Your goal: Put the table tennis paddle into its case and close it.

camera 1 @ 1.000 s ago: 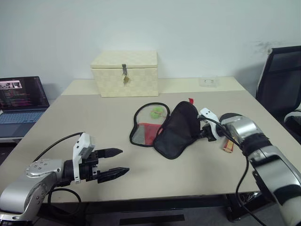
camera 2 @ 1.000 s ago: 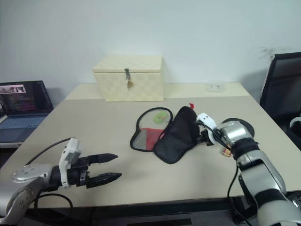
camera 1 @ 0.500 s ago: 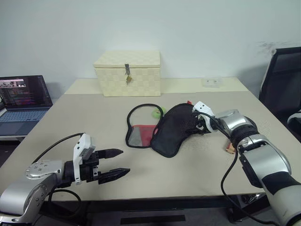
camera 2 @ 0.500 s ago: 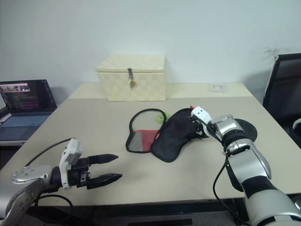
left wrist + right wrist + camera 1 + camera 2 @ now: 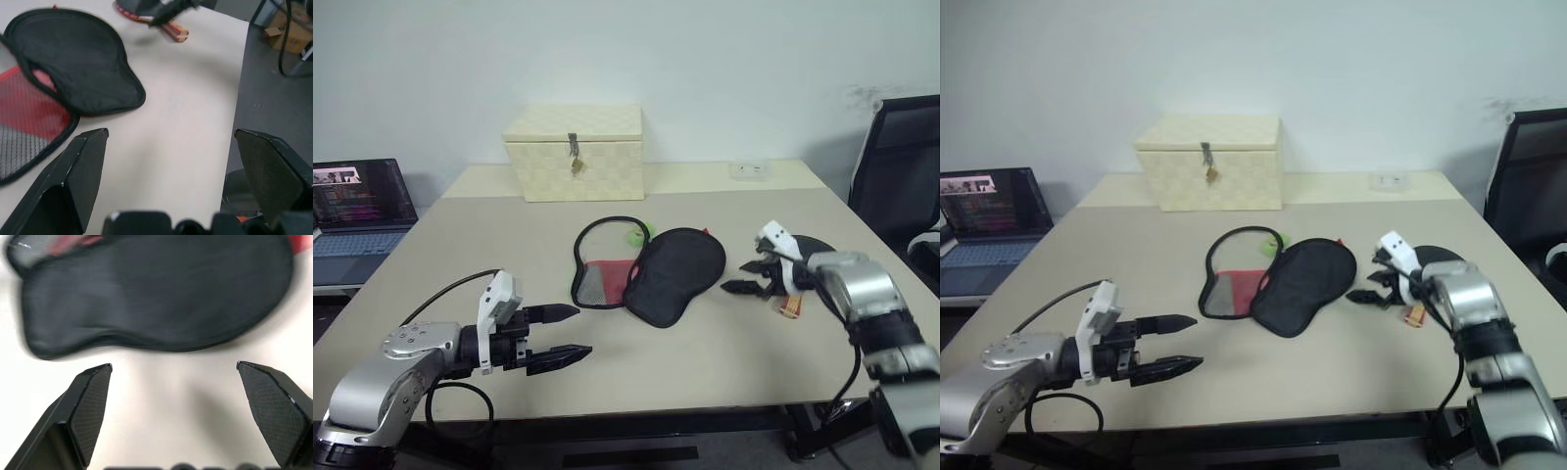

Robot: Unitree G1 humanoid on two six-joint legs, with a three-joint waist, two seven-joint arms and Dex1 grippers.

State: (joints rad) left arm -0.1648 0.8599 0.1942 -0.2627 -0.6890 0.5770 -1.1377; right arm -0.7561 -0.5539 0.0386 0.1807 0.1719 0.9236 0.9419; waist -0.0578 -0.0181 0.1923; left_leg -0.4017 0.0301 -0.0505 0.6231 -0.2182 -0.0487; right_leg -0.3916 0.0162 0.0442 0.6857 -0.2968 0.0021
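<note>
My gripper will pull the black flap (image 5: 675,275), and the red and mesh half should turn with it, because the two meet at a joined side (image 5: 634,281).
The case (image 5: 651,274) lies open in the middle of the table, its black flap (image 5: 156,293) flat on the right and the red and mesh half (image 5: 24,112) on the left, with a small round green object at its far edge. The table tennis paddle (image 5: 1435,258) lies to the right of the case, its red-and-yellow striped handle (image 5: 790,305) pointing toward the front edge. My right gripper (image 5: 736,277) hovers open between case and paddle, a little way off the flap, holding nothing. At the front left, my left gripper (image 5: 582,330) stays open and empty, pointing toward the case.
A cream chequered latched box (image 5: 576,152) stands at the back of the table (image 5: 705,362). A laptop (image 5: 357,206) sits on a lower surface to the left. A black chair (image 5: 901,147) stands at the right. A small white object (image 5: 747,170) lies near the far edge.
My right gripper let go of the black flap and drew back to the right. The flap, raised before, now lies flat. The left arm has moved slightly to the right.
</note>
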